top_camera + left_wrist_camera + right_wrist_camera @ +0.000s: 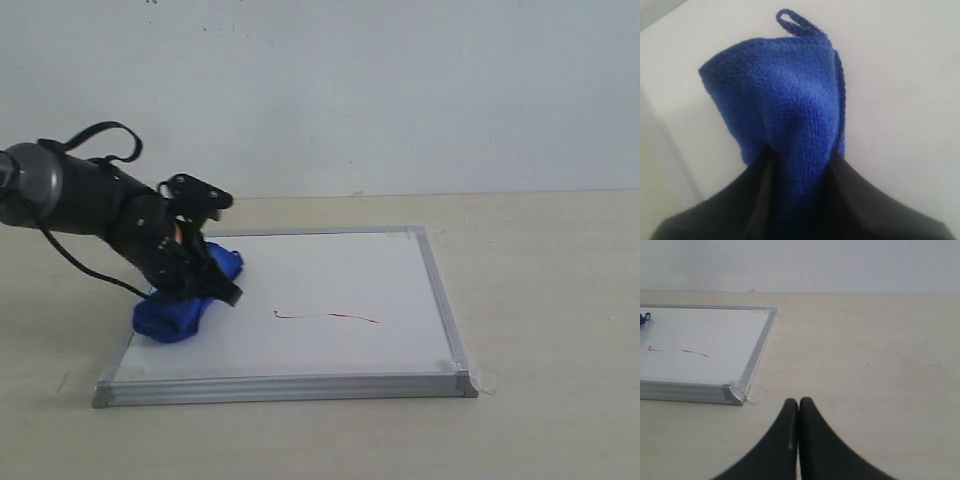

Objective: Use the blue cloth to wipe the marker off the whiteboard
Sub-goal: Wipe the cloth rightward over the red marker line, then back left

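Note:
My left gripper should wipe the blue cloth (165, 319) back over the line's closest end (279, 316), because the cloth is at the whiteboard's edge, off the red marker line.
The whiteboard (330, 290) lies flat on the table, its silver frame and grey corners showing. A thin dark red marker line (330, 317) runs across its near middle, also visible in the right wrist view. The blue cloth (185, 305) rests on the board's left part, a short way left of the line. My left gripper (200, 280) is shut on the blue cloth (785, 100), which bulges out between the black fingers. My right gripper (799, 402) is shut and empty, above bare table off the whiteboard's (705, 340) near right corner; it is out of the exterior view.
The beige tabletop (540, 300) surrounds the board, with a white wall behind. A scrap of clear tape (756, 396) sticks out at the board's near right corner. The left arm's dark body and cable (80, 190) hang over the table's left side.

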You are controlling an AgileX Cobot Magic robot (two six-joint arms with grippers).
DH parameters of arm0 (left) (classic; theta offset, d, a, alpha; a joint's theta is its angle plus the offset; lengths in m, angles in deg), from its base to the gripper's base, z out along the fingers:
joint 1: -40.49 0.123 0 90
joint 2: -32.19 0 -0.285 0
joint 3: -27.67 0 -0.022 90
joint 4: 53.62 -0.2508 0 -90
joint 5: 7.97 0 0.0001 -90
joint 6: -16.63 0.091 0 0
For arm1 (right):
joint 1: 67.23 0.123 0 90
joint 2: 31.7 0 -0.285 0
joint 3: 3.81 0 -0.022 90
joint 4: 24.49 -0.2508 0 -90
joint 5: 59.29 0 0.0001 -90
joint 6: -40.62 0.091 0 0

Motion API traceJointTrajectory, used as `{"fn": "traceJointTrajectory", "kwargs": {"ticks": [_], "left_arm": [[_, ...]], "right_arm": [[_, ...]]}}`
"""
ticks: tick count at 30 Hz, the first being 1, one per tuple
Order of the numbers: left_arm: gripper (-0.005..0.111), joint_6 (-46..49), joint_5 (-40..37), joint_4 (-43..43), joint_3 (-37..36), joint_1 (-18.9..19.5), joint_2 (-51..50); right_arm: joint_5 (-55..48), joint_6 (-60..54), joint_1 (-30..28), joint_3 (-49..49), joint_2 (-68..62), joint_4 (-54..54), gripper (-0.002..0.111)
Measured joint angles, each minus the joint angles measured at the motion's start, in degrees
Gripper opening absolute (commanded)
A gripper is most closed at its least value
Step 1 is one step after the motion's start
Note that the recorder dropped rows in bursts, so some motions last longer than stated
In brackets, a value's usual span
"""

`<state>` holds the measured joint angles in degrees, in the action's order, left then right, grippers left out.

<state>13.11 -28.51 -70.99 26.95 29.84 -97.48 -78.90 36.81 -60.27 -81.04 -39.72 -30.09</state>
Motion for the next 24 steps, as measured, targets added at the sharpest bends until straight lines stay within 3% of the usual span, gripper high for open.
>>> {"fn": "traceJointTrajectory", "kwargs": {"ticks": [4, 7, 12, 19, 24], "left_arm": [[0.004, -0.57, -1.58, 0.57, 0.58, 5.15, 0.00], [0.004, 0.74, -1.58, 2.28, 0.62, 5.52, 0.00], [0.004, 7.51, -2.71, 4.11, 0.72, 2.31, 0.00], [0.004, 18.28, -1.93, 8.03, 0.72, -7.06, 0.00], [0.004, 13.69, 0.36, 6.78, 1.30, -5.73, -0.37]], "right_arm": [[0.00, 0.00, 0.00, 0.00, 0.00, 0.00, 0.000], [0.00, 0.00, 0.00, 0.00, 0.00, 0.00, 0.000], [0.00, 0.00, 0.00, 0.00, 0.00, 0.00, 0.000], [0.00, 0.00, 0.00, 0.00, 0.00, 0.00, 0.000], [0.00, 0.00, 0.00, 0.00, 0.00, 0.00, 0.000]]}}
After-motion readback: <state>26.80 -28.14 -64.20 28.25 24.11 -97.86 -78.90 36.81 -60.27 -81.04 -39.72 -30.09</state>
